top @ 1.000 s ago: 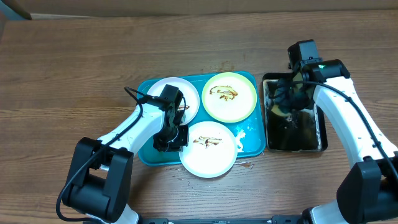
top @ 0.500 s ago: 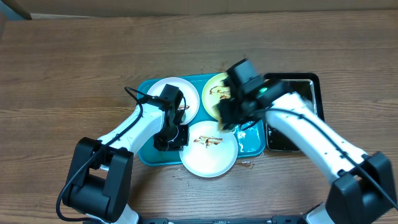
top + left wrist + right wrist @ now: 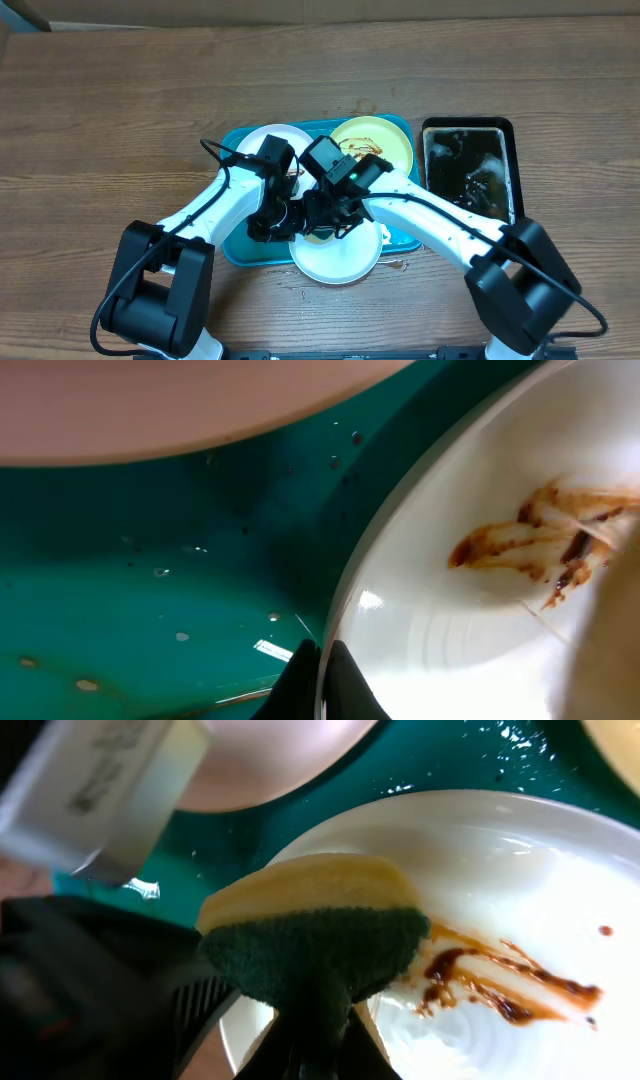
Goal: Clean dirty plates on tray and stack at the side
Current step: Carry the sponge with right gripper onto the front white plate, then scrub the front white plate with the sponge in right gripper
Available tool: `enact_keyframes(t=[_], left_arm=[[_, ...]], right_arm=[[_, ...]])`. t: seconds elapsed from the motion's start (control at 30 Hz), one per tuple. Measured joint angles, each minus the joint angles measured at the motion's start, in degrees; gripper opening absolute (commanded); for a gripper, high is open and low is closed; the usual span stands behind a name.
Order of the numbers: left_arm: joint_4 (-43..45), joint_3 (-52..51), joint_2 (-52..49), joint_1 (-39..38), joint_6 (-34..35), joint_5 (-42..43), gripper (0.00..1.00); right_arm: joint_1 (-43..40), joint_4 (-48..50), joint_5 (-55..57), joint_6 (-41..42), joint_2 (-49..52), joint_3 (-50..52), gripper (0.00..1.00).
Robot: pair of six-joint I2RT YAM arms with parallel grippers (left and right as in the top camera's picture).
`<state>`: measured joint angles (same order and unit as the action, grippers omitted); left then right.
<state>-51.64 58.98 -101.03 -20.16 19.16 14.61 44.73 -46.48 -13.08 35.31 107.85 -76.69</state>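
Observation:
The sponge (image 3: 310,925) is next to the front plate's rim, beyond the brown sauce smear (image 3: 500,988), so I should wipe the sponge back over the smear with my right gripper.
Three plates lie on the turquoise tray (image 3: 234,247): a white one (image 3: 272,140) at the back left, a pale yellow-green one (image 3: 388,140) at the back right, and a white one (image 3: 342,260) in front, overhanging the tray's near rim. My left gripper (image 3: 283,226) (image 3: 322,682) is shut on the front plate's left rim. A brown sauce smear (image 3: 500,992) crosses this plate (image 3: 520,880). My right gripper (image 3: 310,1045) is shut on a yellow and green sponge (image 3: 310,920) (image 3: 322,228), which hangs over the plate's left part, next to the smear.
A narrow black tray (image 3: 468,124) with wet, dark contents stands to the right of the turquoise one. Water drops spot the turquoise tray's floor (image 3: 150,560). Bare wooden table surrounds both trays. My two arms come close together above the front plate.
My right arm has swung left from the black tray, carrying the sponge over the yellow-green plate to the front white plate. The left arm has held still on the rim.

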Motion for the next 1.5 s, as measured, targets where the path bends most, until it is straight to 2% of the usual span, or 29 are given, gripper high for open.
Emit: enact_keyframes(t=[0.47,0.8,1.0,1.27,1.5], left_arm=[[0.0,0.0,0.0,0.1,0.0,0.0,0.04],[0.0,0.0,0.0,-0.1,0.0,1.0,0.04],[0.3,0.0,0.0,-0.1,0.0,1.3,0.04],[2.3,0.0,0.0,-0.1,0.0,0.4,0.04],[3.0,0.0,0.0,-0.1,0.0,0.4,0.04]], right_arm=[[-0.1,0.8,0.7,6.4,5.3,0.0,0.04],[-3.8,-9.7,7.9,6.5,5.3,-0.5,0.04],[-4.8,-11.0,7.9,-0.9,5.3,-0.5,0.04],[-4.6,-8.3,4.1,-20.0,5.1,-0.4,0.04],[-3.5,-0.7,1.2,-24.6,5.1,-0.1,0.04]])
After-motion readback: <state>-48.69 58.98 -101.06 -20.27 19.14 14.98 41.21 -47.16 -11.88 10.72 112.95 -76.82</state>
